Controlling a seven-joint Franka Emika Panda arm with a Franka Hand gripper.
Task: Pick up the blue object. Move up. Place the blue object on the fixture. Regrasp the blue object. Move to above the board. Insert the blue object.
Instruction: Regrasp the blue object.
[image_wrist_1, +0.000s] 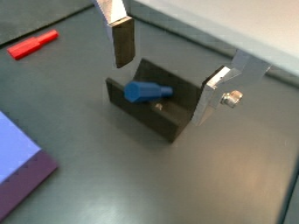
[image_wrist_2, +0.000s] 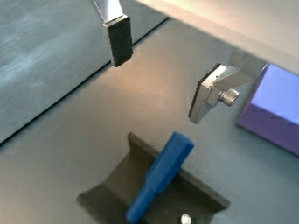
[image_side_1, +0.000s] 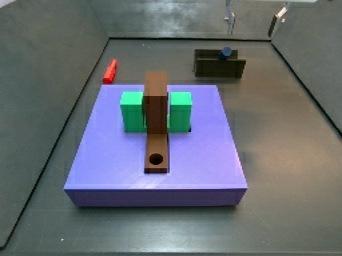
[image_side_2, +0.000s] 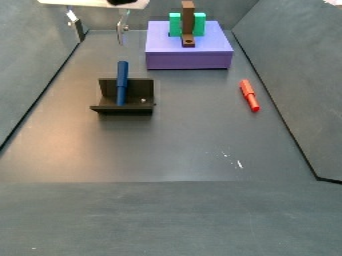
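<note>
I expect no long hidden part to appear when I lift the blue object (image_side_1: 226, 51), since its long body is already in view, leaning in the open fixture (image_side_1: 219, 66).
The blue object (image_wrist_1: 146, 90) rests on the fixture (image_wrist_1: 176, 122), a dark notched holder on the floor. It leans upright in a side view (image_side_2: 122, 82) and shows as a slim stick in a wrist view (image_wrist_2: 162, 175). My gripper (image_wrist_1: 170, 74) hangs open above the fixture with nothing between its fingers (image_wrist_1: 121, 44), and it is apart from the blue object. Both side views catch only the fingertips (image_side_1: 229, 18) at the picture's upper edge. The board (image_side_1: 201, 150) is a large purple slab with green blocks (image_side_1: 134, 110) and a brown bar (image_side_1: 156, 125) with a round hole.
A red peg (image_side_1: 110, 70) lies on the floor beside the board and also shows in a wrist view (image_wrist_1: 33, 44). Grey walls (image_side_1: 54, 90) ring the floor. A corner of the board (image_wrist_2: 274, 105) lies close to the fixture (image_wrist_2: 117, 197).
</note>
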